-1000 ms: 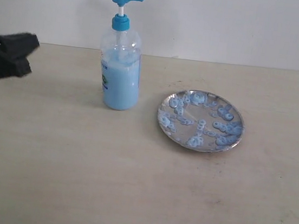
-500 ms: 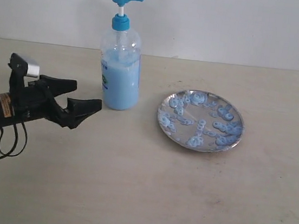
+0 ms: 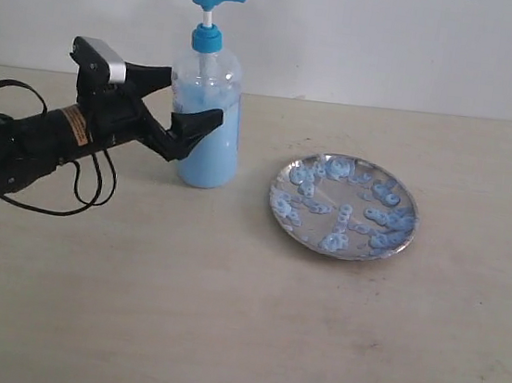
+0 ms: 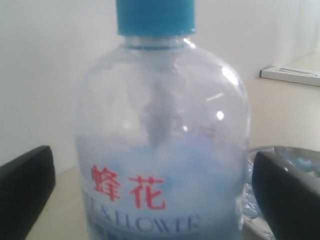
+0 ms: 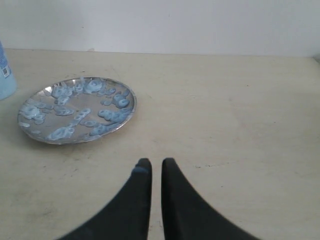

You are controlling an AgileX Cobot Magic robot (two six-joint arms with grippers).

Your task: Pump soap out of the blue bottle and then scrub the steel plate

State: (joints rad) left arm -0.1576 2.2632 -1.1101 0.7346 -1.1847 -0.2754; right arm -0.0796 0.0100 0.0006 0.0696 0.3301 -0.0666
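The blue bottle's pump head falls short of the steel plate, so next my left gripper grasps the bottle (image 3: 219, 96) and tilts it toward the plate before pumping.
The blue bottle (image 3: 208, 139) stands upright at the back left of the table, with a bright blue pump head (image 3: 214, 0) and pale blue soap (image 3: 213, 163) inside. My left gripper (image 3: 188, 99) is open, one finger on each side of the bottle's upper body. In the left wrist view the bottle (image 4: 160, 150) fills the space between both fingers (image 4: 27, 185). The steel plate (image 3: 278, 190) lies to the right of the bottle, dotted with soap blobs (image 3: 341, 223). My right gripper (image 5: 156, 165) is shut and empty above bare table, near the plate (image 5: 65, 142).
A white wall runs behind the table. A black cable (image 3: 88, 191) loops under the left arm. A flat white object (image 4: 292, 75) lies beyond the bottle in the left wrist view. The table (image 3: 238, 339) is pale wood.
The left arm came in from the left edge, lowered, and moved right. Its open fingers now straddle the bottle. The bottle and plate have not moved.
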